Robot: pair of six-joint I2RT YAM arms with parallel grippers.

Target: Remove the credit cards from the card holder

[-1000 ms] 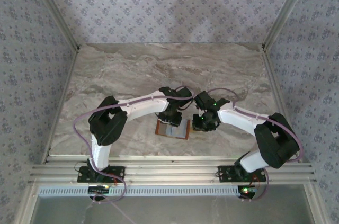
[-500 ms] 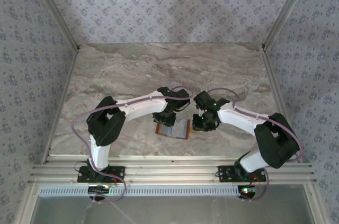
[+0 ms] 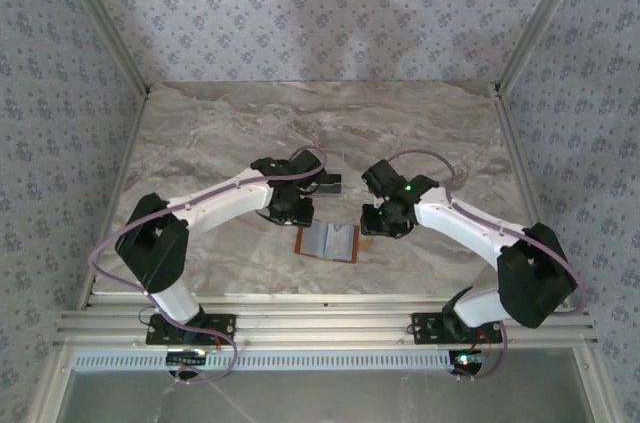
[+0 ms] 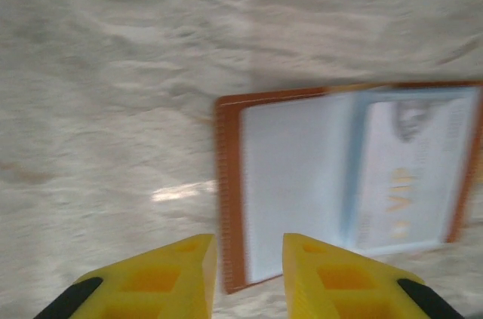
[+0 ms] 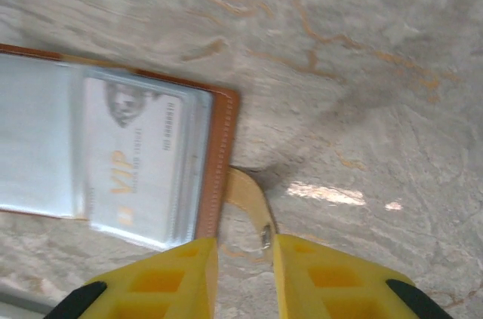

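Note:
The credit card (image 5: 134, 151) is all the way inside its clear pocket. My right gripper should hold the pocket's outer edge (image 5: 198, 172) before my left gripper slides the card out.
The card holder (image 3: 327, 242) lies open and flat on the marble table, orange-brown with a grey-blue lining (image 4: 290, 183). A pale credit card (image 5: 136, 153) with orange VIP lettering sits in its clear right-hand pocket, also seen in the left wrist view (image 4: 411, 176). My left gripper (image 3: 296, 211) hovers just off the holder's left edge (image 4: 230, 183), open (image 4: 249, 247) with nothing between its fingers. My right gripper (image 3: 379, 226) is at the holder's right side, open (image 5: 245, 247). The holder's tan side tab (image 5: 253, 206) lies in the gap, against the right finger.
Patterned walls close in the table (image 3: 420, 133) on three sides. An aluminium rail (image 3: 320, 323) runs along the near edge by both arm bases. Bare marble stretches to either side of the holder, and a clear and black item lies behind it.
My left gripper has drawn back from above the holder to its left and far side, uncovering it. The right gripper's jaws have parted off the side tab.

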